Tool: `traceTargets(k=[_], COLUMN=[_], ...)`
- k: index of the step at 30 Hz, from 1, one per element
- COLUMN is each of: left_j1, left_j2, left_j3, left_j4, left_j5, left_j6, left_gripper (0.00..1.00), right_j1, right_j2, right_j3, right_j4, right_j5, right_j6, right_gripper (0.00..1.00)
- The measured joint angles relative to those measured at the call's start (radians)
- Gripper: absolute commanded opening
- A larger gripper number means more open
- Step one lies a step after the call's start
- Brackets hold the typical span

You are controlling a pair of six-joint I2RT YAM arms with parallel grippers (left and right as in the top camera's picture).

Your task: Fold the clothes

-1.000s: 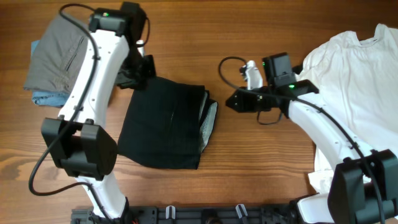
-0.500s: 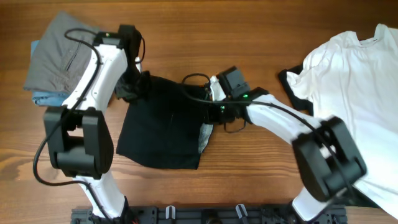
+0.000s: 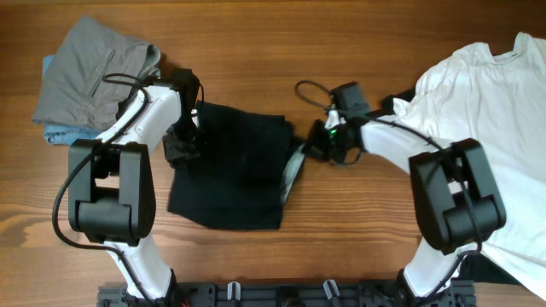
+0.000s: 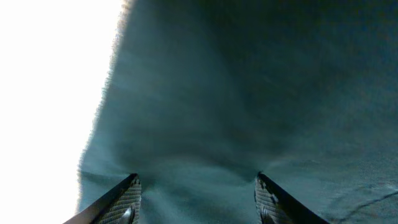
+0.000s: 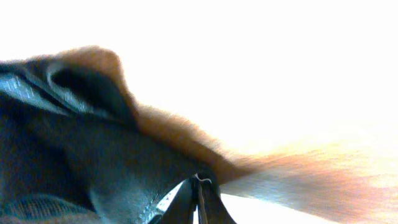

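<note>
The garment's pale grey inside (image 3: pixel 293 173) shows along its edge, so my right gripper should pull the garment's pinched corner (image 3: pixel 299 147) away from my left gripper to straighten out the fold.
The black garment (image 3: pixel 230 166) lies folded, roughly rectangular, in the middle of the table. Its pale grey inside (image 3: pixel 294 173) shows along the right edge. My left gripper (image 3: pixel 183 147) rests on the garment's left edge. In the left wrist view it (image 4: pixel 196 190) is open, with dark cloth (image 4: pixel 236 93) spread flat under and between the fingers (image 4: pixel 124 202). My right gripper (image 3: pixel 319 147) is at the garment's upper right corner. In the right wrist view it (image 5: pixel 199 186) is shut on a thin edge of the black cloth (image 5: pixel 93 162).
A grey piece (image 3: pixel 90 72) lies over a blue piece (image 3: pixel 60 132) at the far left. A white T-shirt (image 3: pixel 486 111) is spread over the right side, with a dark piece (image 3: pixel 401 107) at its left edge. Bare wood (image 3: pixel 358 230) lies between.
My left gripper has opened and come down to the garment's left edge, sliding nearer. My right gripper reached in to the garment's right edge, shut, and drew back right with it.
</note>
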State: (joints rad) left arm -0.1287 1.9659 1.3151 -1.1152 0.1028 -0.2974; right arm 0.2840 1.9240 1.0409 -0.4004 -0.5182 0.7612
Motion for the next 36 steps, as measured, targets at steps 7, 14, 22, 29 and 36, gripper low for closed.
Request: traceTargets(k=[7, 14, 22, 29, 36], left_j1=[-0.005, -0.040, -0.021, -0.057, -0.117], left_j2=[0.000, 0.000, -0.048, -0.146, -0.146], left_j3=[-0.002, 0.001, 0.019, 0.021, -0.245], left_j4=[0.196, 0.284, 0.046, -0.036, 0.196], left_j5=[0.082, 0.180, 0.203, 0.204, 0.214], left_j6=[-0.003, 0.000, 0.029, 0.022, -0.163], left_gripper=[0.37, 0.20, 0.04, 0.04, 0.04], right_j1=[-0.176, -0.165, -0.080, 0.005, 0.005], right_j2=[-0.061, -0.308, -0.396, -0.378, -0.376], right_j3=[0.008, 0.014, 0.018, 0.016, 0.015], right_j4=[-0.069, -0.206, -0.283, -0.265, -0.245], right_j5=[0.068, 0.082, 0.052, 0.048, 0.048], right_j6=[-0.144, -0.331, -0.451, -0.448, -0.426], right_gripper=[0.11, 0.11, 0.08, 0.07, 0.07])
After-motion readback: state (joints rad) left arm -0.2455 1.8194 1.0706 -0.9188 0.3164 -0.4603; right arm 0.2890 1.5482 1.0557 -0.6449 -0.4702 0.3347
